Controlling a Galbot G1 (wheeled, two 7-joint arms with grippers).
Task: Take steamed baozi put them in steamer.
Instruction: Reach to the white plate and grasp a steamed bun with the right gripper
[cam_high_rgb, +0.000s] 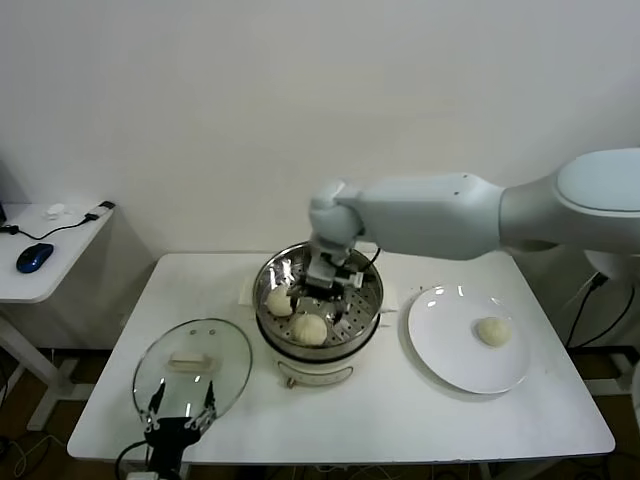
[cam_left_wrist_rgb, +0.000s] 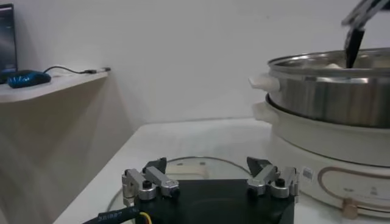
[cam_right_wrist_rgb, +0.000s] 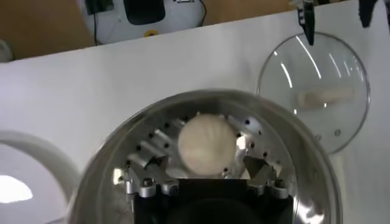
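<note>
The baozi on the tray (cam_right_wrist_rgb: 207, 144) is clear of my right gripper's open fingers. I should keep going to the lone baozi on the plate (cam_high_rgb: 492, 332) and close around it.
The steel steamer (cam_high_rgb: 368, 285) stands mid-table on its cream base. Three baozi (cam_high_rgb: 279, 300) (cam_high_rgb: 310, 328) lie on its perforated tray. My right gripper (cam_high_rgb: 327, 283) reaches down inside the pot. In the right wrist view it (cam_right_wrist_rgb: 203, 173) is open, with one of these baozi (cam_right_wrist_rgb: 206, 145) lying on the tray between and just beyond its fingertips (cam_right_wrist_rgb: 251, 167), not pinched. One more baozi (cam_high_rgb: 492, 331) lies on the white plate (cam_high_rgb: 445, 345) to the right. My left gripper (cam_high_rgb: 182, 410) is open and empty at the table's front left.
A glass lid (cam_high_rgb: 192, 365) with a white knob lies flat left of the steamer, just beyond my left gripper; it also shows in the right wrist view (cam_right_wrist_rgb: 317, 91). A side desk (cam_high_rgb: 50, 240) with a blue mouse stands at far left.
</note>
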